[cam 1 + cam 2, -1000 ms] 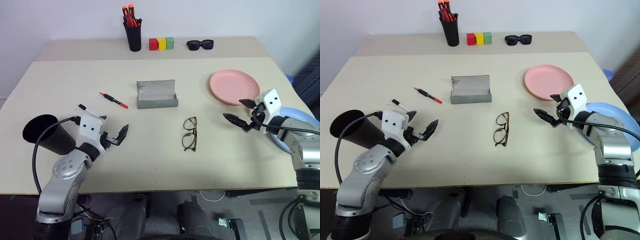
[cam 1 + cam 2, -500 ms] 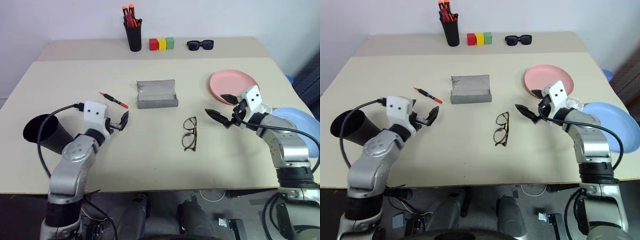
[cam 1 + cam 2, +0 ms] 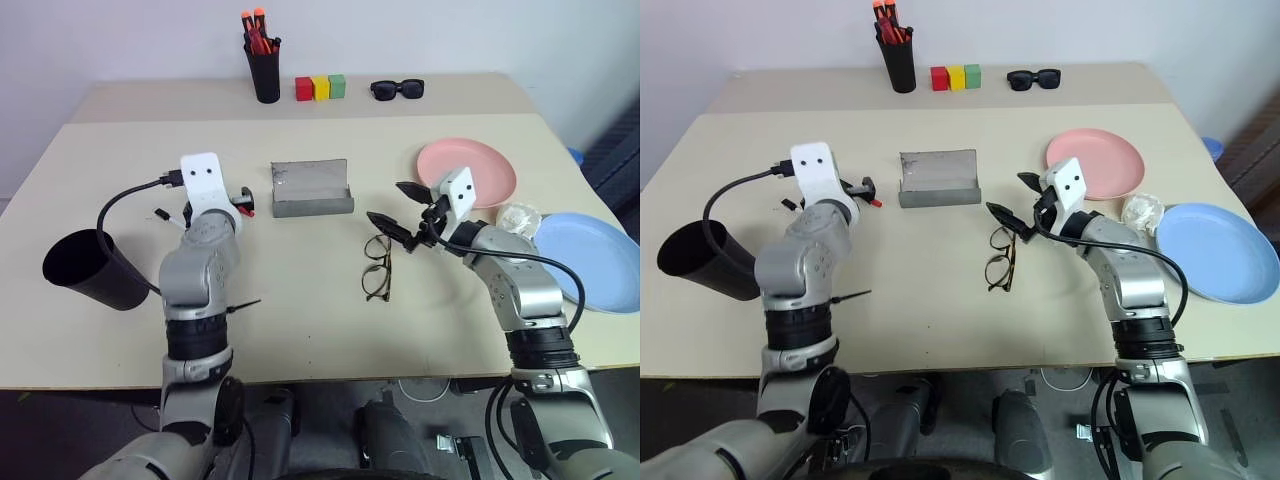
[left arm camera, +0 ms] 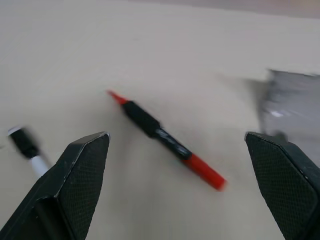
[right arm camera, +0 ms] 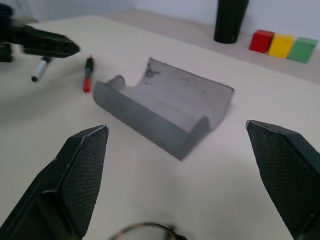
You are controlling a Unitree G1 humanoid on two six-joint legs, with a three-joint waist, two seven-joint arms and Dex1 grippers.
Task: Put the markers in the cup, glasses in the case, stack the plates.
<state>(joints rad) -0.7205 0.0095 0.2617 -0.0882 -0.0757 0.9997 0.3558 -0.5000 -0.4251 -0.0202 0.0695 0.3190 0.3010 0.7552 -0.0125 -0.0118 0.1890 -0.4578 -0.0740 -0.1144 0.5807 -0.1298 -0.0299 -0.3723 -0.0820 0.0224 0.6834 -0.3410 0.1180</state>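
The black cup's opening [image 3: 73, 257] faces up. I expect the white-bodied marker [image 3: 167, 217] to stand leaning inside with its end near the cup's rim when I lower it in.
The black marker with red ends [image 4: 165, 140] lies left of the grey case [image 3: 312, 187], which stands open. My left gripper [image 3: 241, 198] hovers open over this marker, a finger on either side. A white-bodied marker [image 3: 165, 215] lies further left, and the black cup [image 3: 85, 268] stands upright near the table's left edge. The glasses [image 3: 378, 265] lie folded shut in front of the case. Just above and to the right of them hangs my right gripper [image 3: 392, 205], open and empty. The pink plate [image 3: 467, 172] and the blue plate [image 3: 590, 262] rest apart at the right.
At the back stand a black pen holder [image 3: 265, 70] with orange-capped pens, three coloured blocks [image 3: 320, 87] and black sunglasses [image 3: 398, 90]. A crumpled white lump [image 3: 517, 217] lies between the two plates. The blue plate reaches the table's right edge.
My left arm swung forward from beside the cup to over the black-and-red marker. My right arm moved left from the plates to above the glasses. Both grippers stayed open.
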